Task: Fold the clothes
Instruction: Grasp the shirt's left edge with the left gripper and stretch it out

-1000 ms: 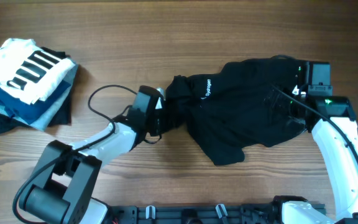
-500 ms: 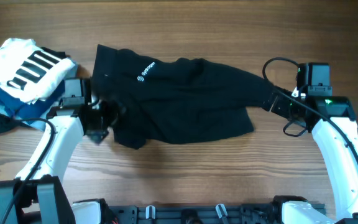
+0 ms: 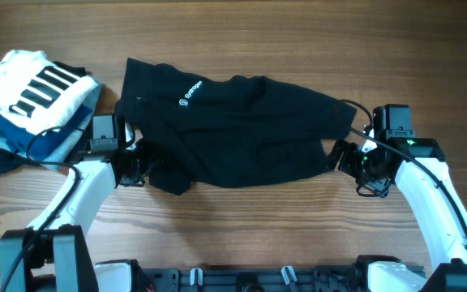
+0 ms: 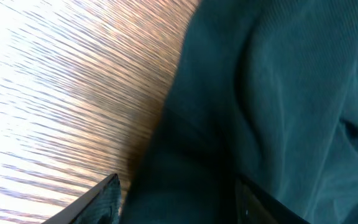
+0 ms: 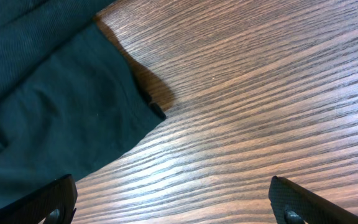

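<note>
My grippers will pull the shirt's edge (image 4: 174, 102) tight between them when I lift, and the rest will hang down, because slack folds (image 4: 250, 106) run beside the edge.
The clothes, a black shirt (image 3: 242, 122) with a small white logo (image 3: 189, 92), lie spread across the middle of the table. A bunched corner (image 3: 171, 177) sticks out at the lower left. My left gripper (image 3: 140, 166) sits at that corner. In the left wrist view its fingers (image 4: 101, 202) stand apart, with dark fabric (image 4: 272, 93) filling the gap of the left gripper (image 4: 179, 208). My right gripper (image 3: 343, 156) is at the shirt's right edge. It is open (image 5: 176, 208) over bare wood, and the shirt's hem (image 5: 55, 118) reaches just past its left finger.
A pile of other garments sits at the far left: a white one with black stripes (image 3: 35, 89) on top of folded blue ones (image 3: 51, 139). Cables loop from both wrists. The table's wood (image 3: 298, 235) shows in front of the shirt.
The shirt, bunched at the right a second ago, was pulled left and now lies spread out. The right gripper has dropped to the shirt's lower right edge. The left gripper's jaws have widened.
</note>
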`<action>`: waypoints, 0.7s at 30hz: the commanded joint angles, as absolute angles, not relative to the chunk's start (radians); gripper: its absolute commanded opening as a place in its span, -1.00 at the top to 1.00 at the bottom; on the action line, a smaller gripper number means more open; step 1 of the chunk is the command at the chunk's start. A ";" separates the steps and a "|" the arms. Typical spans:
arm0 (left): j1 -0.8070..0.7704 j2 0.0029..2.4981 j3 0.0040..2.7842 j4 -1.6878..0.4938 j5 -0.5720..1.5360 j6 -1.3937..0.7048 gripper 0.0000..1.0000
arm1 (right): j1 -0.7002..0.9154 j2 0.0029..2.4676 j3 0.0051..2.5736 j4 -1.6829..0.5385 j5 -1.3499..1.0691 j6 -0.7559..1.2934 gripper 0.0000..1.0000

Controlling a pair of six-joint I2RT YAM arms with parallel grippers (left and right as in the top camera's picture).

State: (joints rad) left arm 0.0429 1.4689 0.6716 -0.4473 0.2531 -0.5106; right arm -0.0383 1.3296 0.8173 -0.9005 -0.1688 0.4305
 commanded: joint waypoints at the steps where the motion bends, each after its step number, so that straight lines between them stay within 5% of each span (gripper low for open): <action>1: -0.002 1.497 0.663 -0.439 0.276 -0.471 -0.21 | -0.039 1.338 0.808 -0.906 -0.186 0.449 -0.99; 5: -0.037 1.559 0.661 -0.441 0.241 -0.471 -0.03 | -0.039 1.338 0.808 -0.918 -0.194 0.448 -0.99; 6: -0.037 1.560 0.661 -0.440 0.220 -0.471 0.31 | -0.039 1.338 0.808 -0.919 -0.194 0.448 -0.99; 11: -0.036 1.539 0.661 -0.465 0.162 -0.471 0.92 | -0.039 1.338 0.808 -0.921 -0.194 0.448 -0.99; 17: -0.001 1.348 0.694 -0.623 0.163 -0.471 0.92 | -0.038 1.338 0.762 -0.931 -0.269 0.450 -0.98; 21: -0.001 1.275 0.694 -0.695 0.163 -0.471 0.92 | -0.038 1.339 0.618 -0.711 -0.356 0.500 -0.92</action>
State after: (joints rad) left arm -0.0051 1.3117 0.6811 -0.6624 0.1780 -0.4755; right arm -0.0383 1.3331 0.6727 -0.7761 -0.2726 0.4648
